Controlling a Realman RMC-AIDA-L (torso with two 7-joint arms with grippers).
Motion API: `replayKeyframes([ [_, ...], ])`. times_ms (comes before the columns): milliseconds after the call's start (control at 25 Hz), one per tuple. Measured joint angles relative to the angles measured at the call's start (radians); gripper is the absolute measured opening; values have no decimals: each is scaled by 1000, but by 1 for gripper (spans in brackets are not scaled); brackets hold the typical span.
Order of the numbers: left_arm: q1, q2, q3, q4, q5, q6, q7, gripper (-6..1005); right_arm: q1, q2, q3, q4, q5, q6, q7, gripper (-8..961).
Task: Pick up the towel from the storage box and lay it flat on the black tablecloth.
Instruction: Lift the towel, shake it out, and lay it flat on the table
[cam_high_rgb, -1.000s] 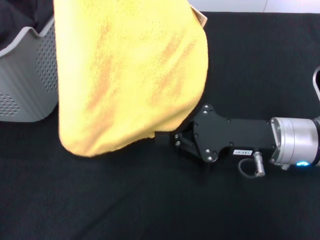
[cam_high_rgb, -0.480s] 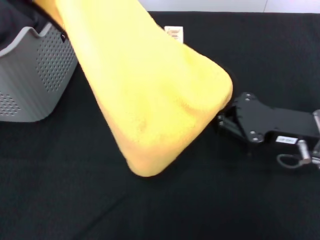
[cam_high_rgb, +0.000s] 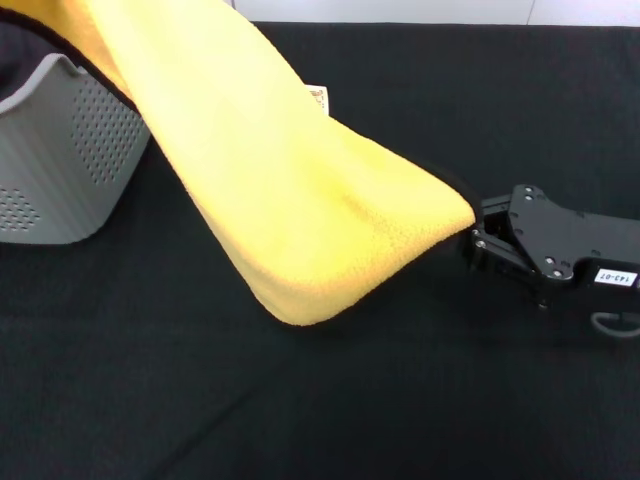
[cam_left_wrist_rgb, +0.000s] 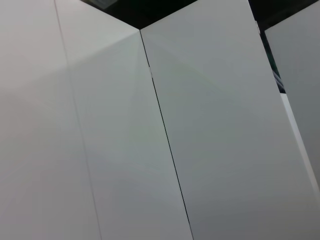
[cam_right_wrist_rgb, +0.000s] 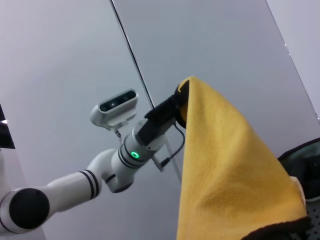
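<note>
The towel's lower corner (cam_high_rgb: 452, 212) is held shut in my right gripper, so my left gripper should go on lowering the towel's upper corner before it lets go of it beside the storage box (cam_high_rgb: 92, 150).
The towel (cam_high_rgb: 300, 200), yellow side showing with a dark edge, hangs stretched in the air above the black tablecloth (cam_high_rgb: 330, 400). It runs from the upper left down to my right gripper (cam_high_rgb: 476, 238), which is shut on its lower corner. In the right wrist view, my left gripper (cam_right_wrist_rgb: 180, 100) is raised high and shut on the upper corner of the towel (cam_right_wrist_rgb: 225, 170). The grey perforated storage box (cam_high_rgb: 60, 160) stands at the left, partly behind the towel. The left wrist view shows only white wall panels.
A small white tag (cam_high_rgb: 318, 97) sticks out from the towel's far edge. The black cloth stretches across the whole front and right of the table. My left arm's white links (cam_right_wrist_rgb: 75, 182) reach up beside its wrist camera (cam_right_wrist_rgb: 117, 102).
My right gripper has pulled to the right with the towel's lower corner. The towel has gone from a hanging bundle to a sheet stretched slantwise, and its upper end has shifted left.
</note>
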Motion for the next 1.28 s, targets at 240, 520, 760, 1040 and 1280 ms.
replayKeyframes([
  [240,-19,0,4,-24,61,0,13,30,3,-7,3,-5,6,-39,16,17],
  [520,-50,-6,4,-33,142,0,-8,31,19,-25,28,-5,-3,-121,64,19],
  [760,-93,1,42,-40,225,2,-87,32,20,-37,85,-4,-2,-219,87,20],
  [1040,-140,9,153,-33,302,2,-192,34,23,-57,183,-24,-2,-341,120,22],
  [1280,-180,0,191,-30,378,-2,-255,44,24,-76,261,-117,-6,-359,153,23],
])
